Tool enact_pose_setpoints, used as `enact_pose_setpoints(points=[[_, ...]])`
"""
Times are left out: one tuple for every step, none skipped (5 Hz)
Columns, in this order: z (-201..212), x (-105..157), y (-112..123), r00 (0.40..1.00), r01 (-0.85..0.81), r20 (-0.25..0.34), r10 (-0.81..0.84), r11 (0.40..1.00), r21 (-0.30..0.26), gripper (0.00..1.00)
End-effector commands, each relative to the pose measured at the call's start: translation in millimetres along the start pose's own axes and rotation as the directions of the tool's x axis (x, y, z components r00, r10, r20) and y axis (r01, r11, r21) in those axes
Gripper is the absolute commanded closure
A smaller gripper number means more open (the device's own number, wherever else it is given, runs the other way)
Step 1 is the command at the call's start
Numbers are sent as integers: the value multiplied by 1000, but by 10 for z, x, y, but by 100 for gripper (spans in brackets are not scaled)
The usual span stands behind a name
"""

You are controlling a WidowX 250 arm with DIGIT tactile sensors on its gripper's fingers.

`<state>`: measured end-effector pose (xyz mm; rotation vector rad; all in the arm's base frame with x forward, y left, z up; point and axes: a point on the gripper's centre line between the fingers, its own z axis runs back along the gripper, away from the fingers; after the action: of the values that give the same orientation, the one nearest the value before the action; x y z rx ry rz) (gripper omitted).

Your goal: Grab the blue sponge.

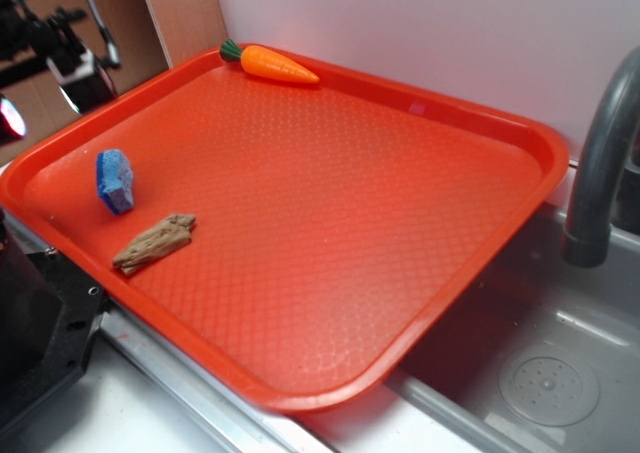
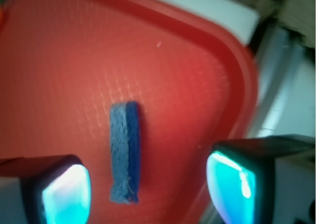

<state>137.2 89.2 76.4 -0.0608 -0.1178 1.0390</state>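
Observation:
The blue sponge (image 1: pixel 115 182) is standing on edge with its broad sides (image 2: pixel 125 152) facing my open fingers. My gripper keeps going down until the fingers are on both sides of the sponge, then closes.
The blue sponge (image 1: pixel 114 180) stands on its narrow edge near the left rim of the red tray (image 1: pixel 400 233), just above a brown wood-like chunk (image 1: pixel 155 243). In the wrist view the sponge (image 2: pixel 126 150) runs lengthwise up the frame on the tray (image 2: pixel 197 61). My gripper (image 2: pixel 148 189) is open and hovers above it. The glowing left pad (image 2: pixel 66 194) and right pad (image 2: pixel 231 184) stand wide on either side of the sponge's near end, touching nothing. In the exterior view dark arm hardware (image 1: pixel 65 53) and the gripper's glowing fingertips show at the top left.
An orange toy carrot (image 1: pixel 275 63) lies at the tray's far rim. A grey faucet (image 1: pixel 600 163) and a sink basin (image 1: pixel 550 373) are to the right. The tray's raised rim (image 2: pixel 242 85) passes close to the right pad.

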Motion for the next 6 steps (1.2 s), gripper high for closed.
enact_pose_setpoints(points=[[-336, -32, -112, 993, 76, 78, -83, 993, 88, 0], [-545, -94, -76, 998, 53, 37, -59, 988, 143, 0], [-652, -148, -65, 999, 36, 17, -40, 983, 182, 100], [-566, -151, -87, 999, 46, 12, -49, 986, 162, 100], [-171, -195, -178, 974, 207, 66, -216, 971, 120, 100], [298, -307, -266, 937, 330, 102, -334, 942, 57, 100]])
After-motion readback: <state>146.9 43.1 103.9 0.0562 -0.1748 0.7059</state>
